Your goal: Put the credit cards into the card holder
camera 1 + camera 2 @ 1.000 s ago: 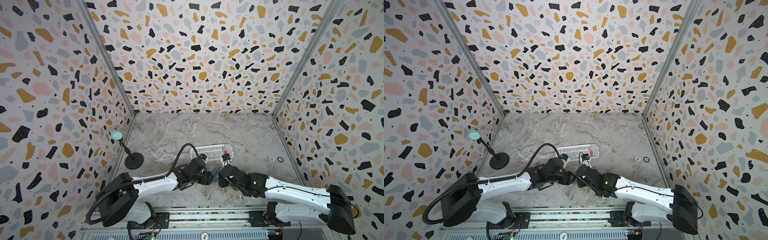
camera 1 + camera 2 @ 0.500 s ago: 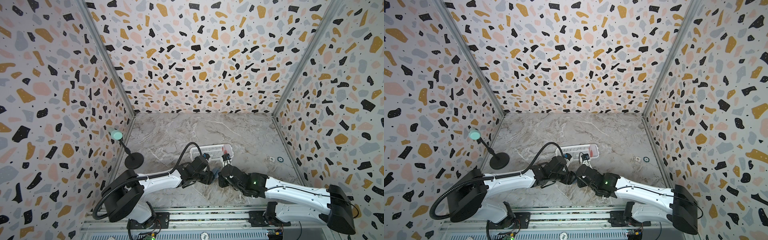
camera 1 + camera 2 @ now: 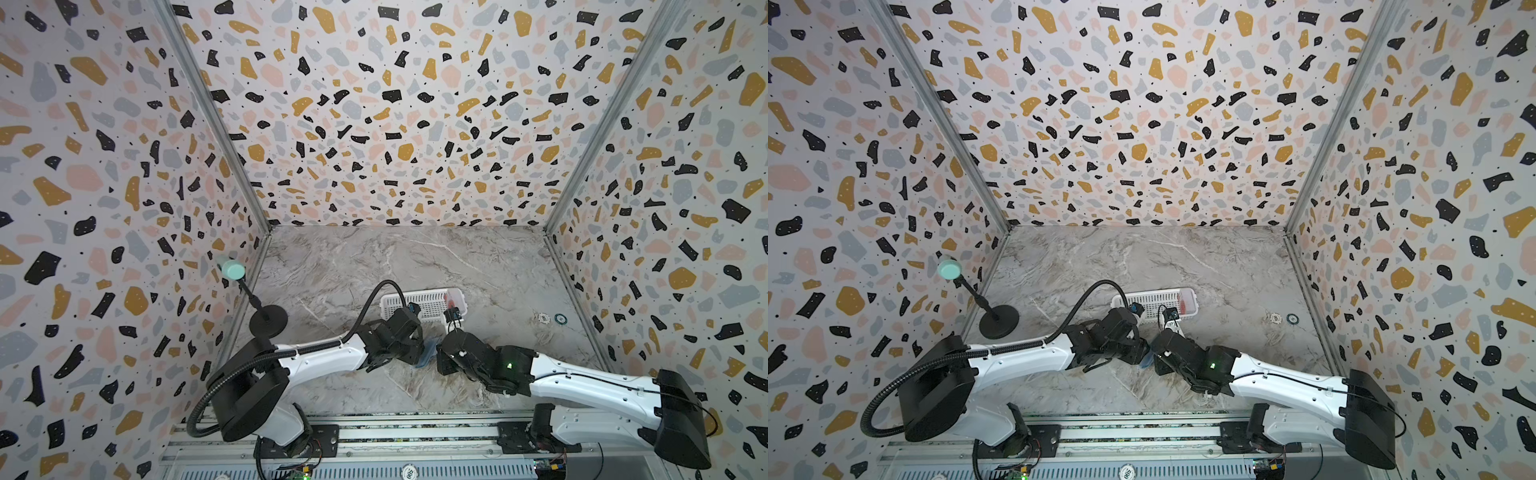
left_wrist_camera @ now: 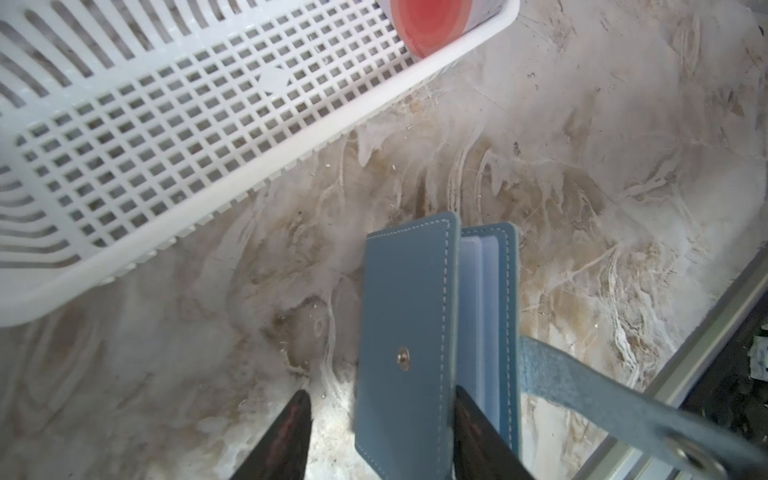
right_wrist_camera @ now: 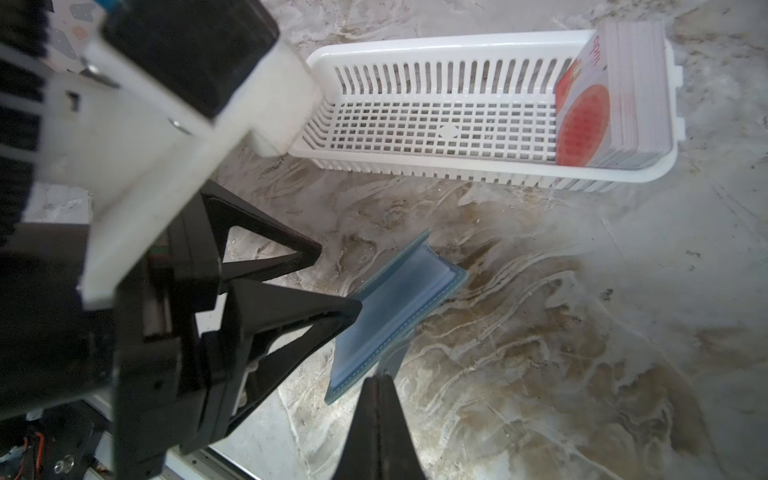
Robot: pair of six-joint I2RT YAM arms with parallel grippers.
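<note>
My left gripper needs to lay the cover (image 4: 409,292) flat first, because the card holder's front cover is half closed over the clear pockets (image 4: 477,304). My right gripper should reach for the card holder's fold after that.
The slate-blue card holder (image 4: 405,299) stands partly open on the marble, a thin blue sliver (image 3: 430,352) between the two wrists in a top view. My left gripper (image 4: 384,415) is open, its jaws either side of the front cover: one finger is slipped between cover and clear pockets, the other stands off the cover's outer face. My right gripper (image 5: 377,380) is shut on the holder's snap tab (image 4: 582,386). The credit cards (image 5: 602,104), a stack with a red-orange circle on the face, stand on edge at one end of the white basket.
The white slotted basket (image 5: 457,41) (image 3: 415,300) lies just behind both grippers. A black stand with a teal head (image 3: 268,320) is at the left wall. Two small round things (image 3: 560,318) lie at the right. The metal front rail (image 4: 665,374) runs close by the holder.
My left arm has reached further right to the card holder and its jaws have narrowed around the front cover. The right arm has stayed put, still pinching the tab.
</note>
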